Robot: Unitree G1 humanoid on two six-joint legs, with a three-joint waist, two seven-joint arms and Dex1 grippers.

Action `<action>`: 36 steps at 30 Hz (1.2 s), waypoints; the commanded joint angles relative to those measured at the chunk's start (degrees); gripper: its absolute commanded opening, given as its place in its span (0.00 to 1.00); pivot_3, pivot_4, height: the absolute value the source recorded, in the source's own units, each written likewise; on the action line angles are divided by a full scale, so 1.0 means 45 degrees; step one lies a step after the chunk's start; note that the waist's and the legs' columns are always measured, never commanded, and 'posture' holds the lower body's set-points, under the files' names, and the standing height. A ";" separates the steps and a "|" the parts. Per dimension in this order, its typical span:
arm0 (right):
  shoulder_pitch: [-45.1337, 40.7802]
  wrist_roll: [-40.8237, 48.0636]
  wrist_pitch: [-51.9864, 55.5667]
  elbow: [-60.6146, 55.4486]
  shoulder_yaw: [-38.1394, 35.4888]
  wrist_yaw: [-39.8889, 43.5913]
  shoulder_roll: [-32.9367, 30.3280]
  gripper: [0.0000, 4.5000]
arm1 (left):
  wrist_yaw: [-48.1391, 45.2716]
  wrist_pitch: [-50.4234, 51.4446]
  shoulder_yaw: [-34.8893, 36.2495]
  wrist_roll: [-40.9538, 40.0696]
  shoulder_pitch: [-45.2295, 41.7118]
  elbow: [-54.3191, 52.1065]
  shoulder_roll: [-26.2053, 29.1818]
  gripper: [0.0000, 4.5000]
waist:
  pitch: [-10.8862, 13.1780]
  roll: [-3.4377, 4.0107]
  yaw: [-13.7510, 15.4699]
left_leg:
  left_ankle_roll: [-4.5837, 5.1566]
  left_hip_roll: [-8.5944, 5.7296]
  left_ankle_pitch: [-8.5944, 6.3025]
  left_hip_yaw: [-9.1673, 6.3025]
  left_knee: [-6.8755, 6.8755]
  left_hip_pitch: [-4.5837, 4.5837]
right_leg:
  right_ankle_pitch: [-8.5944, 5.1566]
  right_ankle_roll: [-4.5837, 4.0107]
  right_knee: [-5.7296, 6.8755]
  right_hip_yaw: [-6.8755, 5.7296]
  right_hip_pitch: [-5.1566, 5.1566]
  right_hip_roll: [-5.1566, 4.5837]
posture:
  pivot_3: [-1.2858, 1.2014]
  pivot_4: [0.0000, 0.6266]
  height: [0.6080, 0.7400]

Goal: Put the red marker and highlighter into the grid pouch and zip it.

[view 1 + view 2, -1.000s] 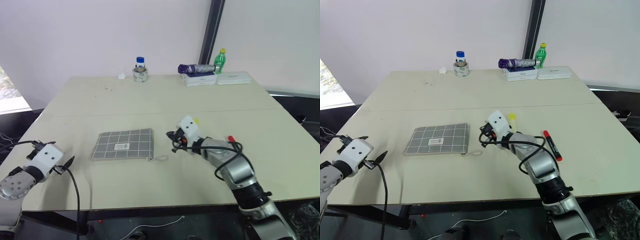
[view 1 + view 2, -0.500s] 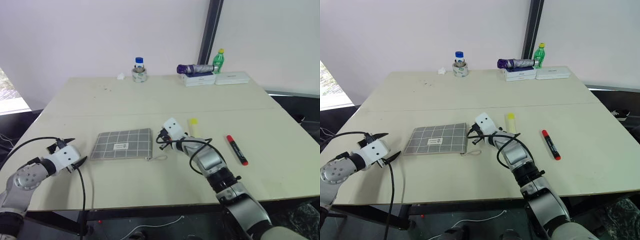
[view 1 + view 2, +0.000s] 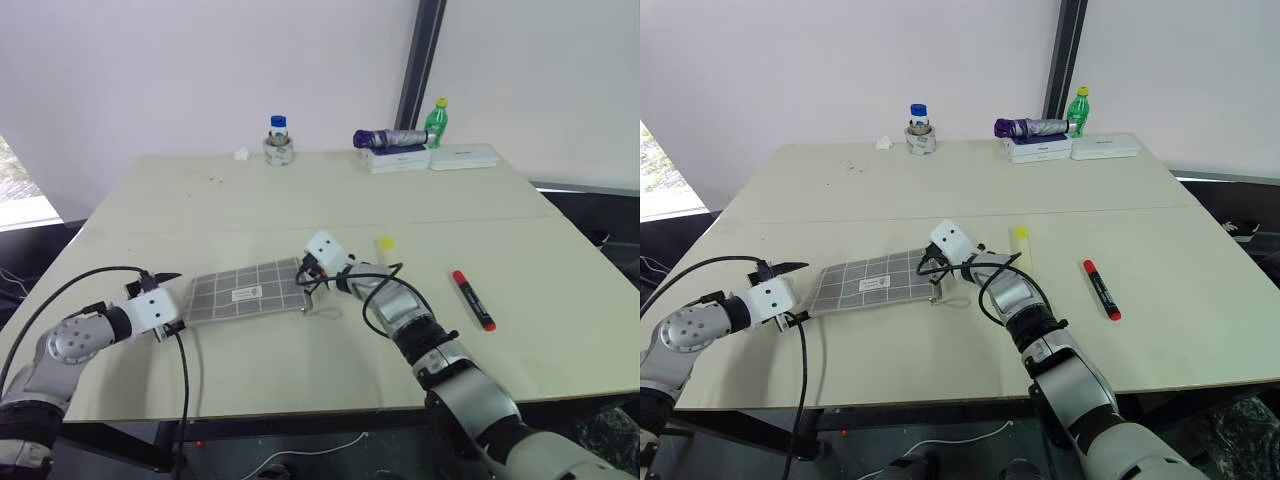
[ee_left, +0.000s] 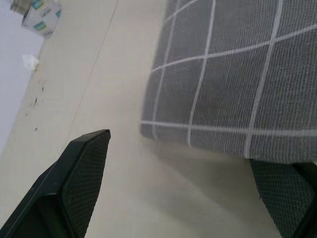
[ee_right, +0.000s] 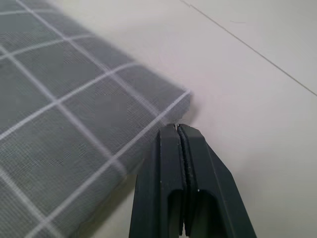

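Observation:
The grid pouch point(image 3: 247, 291) will unzip toward my left gripper when I pull the cord, because the pale pull cord trails by my right gripper.
The grid pouch point(image 3: 248, 290) is tilted, partly lifted off the table, its pale pull cord point(image 3: 322, 312) trailing off the near right corner. My left gripper point(image 3: 172, 302) is open, its fingers point(image 4: 81, 168) straddling the pouch's left end point(image 4: 233, 84) without gripping it. My right gripper point(image 5: 178, 131) is shut, its tips right at the pouch's far right corner point(image 5: 171, 101); I cannot tell whether fabric is pinched. The highlighter point(image 3: 385, 246) lies just right of that hand. Farther right, the red marker point(image 3: 473, 299) rests alone.
At the table's far edge stand a blue-lidded jar point(image 3: 280, 139), a purple folded umbrella point(image 3: 392, 137) on white boxes point(image 3: 462, 156), and a green bottle point(image 3: 437, 120). Black cables loop off both wrists.
Both hands closed in on the pouch: the left moved right to its left end, the right moved left to its far right corner. The pouch is now skewed.

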 commanded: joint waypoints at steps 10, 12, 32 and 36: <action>-0.0298 -0.0332 -0.0366 0.0104 -0.0228 0.0032 0.0096 0.01 | -0.1450 0.0529 -0.0521 -0.0986 0.0801 -0.1759 -0.0498 1.00 | 0.0000 0.0001 -0.0045 | 0.0000 0.0004 0.0000 0.0002 -0.0002 0.0000 | 0.0000 0.0000 0.0004 0.0011 0.0010 0.0006 | 0.52 0.24 1.00; -0.0256 -0.0344 -0.0347 0.0052 -0.0232 0.0025 0.0113 0.01 | -0.1508 0.0573 -0.0491 -0.1057 0.0899 -0.1898 -0.0473 1.00 | 0.0000 0.0001 -0.0050 | 0.0000 0.0005 0.0000 0.0001 -0.0002 0.0000 | 0.0000 0.0000 0.0005 0.0011 0.0009 0.0008 | 0.52 0.24 1.00; -0.0054 -0.0655 -0.0288 0.0008 -0.0123 -0.0032 0.0160 0.00 | -0.2047 0.0729 -0.0265 -0.1961 0.1532 -0.2865 -0.0634 0.23 | 0.0001 0.0001 -0.0322 | 0.0000 0.0013 0.0000 -0.0003 -0.0014 0.0000 | -0.0001 -0.0002 0.0009 0.0012 0.0023 0.0019 | 0.52 0.24 1.00; 0.0035 -0.0713 -0.0265 -0.0034 -0.0089 0.0022 0.0185 0.00 | -0.2023 0.0712 -0.0120 -0.2150 0.1744 -0.3082 -0.0704 0.00 | 0.0001 0.0001 -0.0317 | 0.0000 0.0014 0.0000 -0.0002 -0.0015 0.0000 | -0.0001 -0.0002 0.0008 0.0014 0.0022 0.0020 | 0.52 0.24 1.00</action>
